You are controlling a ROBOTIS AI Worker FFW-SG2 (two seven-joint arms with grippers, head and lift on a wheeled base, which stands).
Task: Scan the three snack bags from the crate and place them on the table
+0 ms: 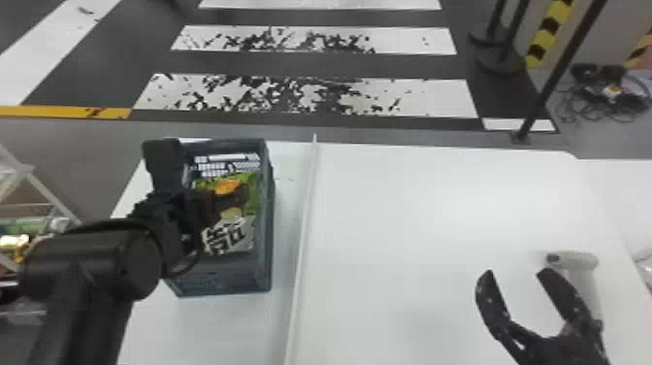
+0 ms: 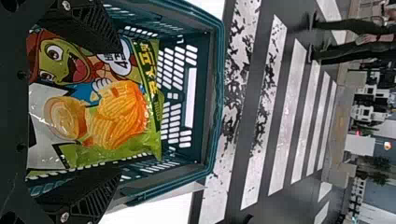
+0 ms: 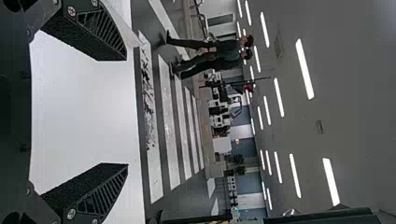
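Note:
The green snack bag's front [image 1: 236, 191] continues straight into the white, black-printed surface [image 1: 230, 235], so the two will come out together as one bag when I lift.
My left gripper [image 1: 220, 206] is over the dark crate [image 1: 266, 218] at the table's left. In the left wrist view, the left gripper [image 2: 116, 109] stands open, its fingers on either side of a green snack bag [image 2: 116, 114] with a cartoon face and chips, inside the crate [image 2: 217, 93]. The head view shows the green snack bag [image 1: 252, 187] and a white, black-printed surface [image 1: 235, 235] nearer the front; whether that is another bag, I cannot tell. My right gripper [image 1: 517, 274] is open and holds nothing, beside a pale handheld scanner [image 1: 577, 260]. The right wrist view also shows the right gripper [image 3: 126, 112] open.
A thin raised strip [image 1: 303, 218] divides the white table [image 1: 412, 218] just right of the crate. At the far left, a white rack [image 1: 46, 194] holds colourful items. A black pole [image 1: 558, 73] rises beyond the table's back right.

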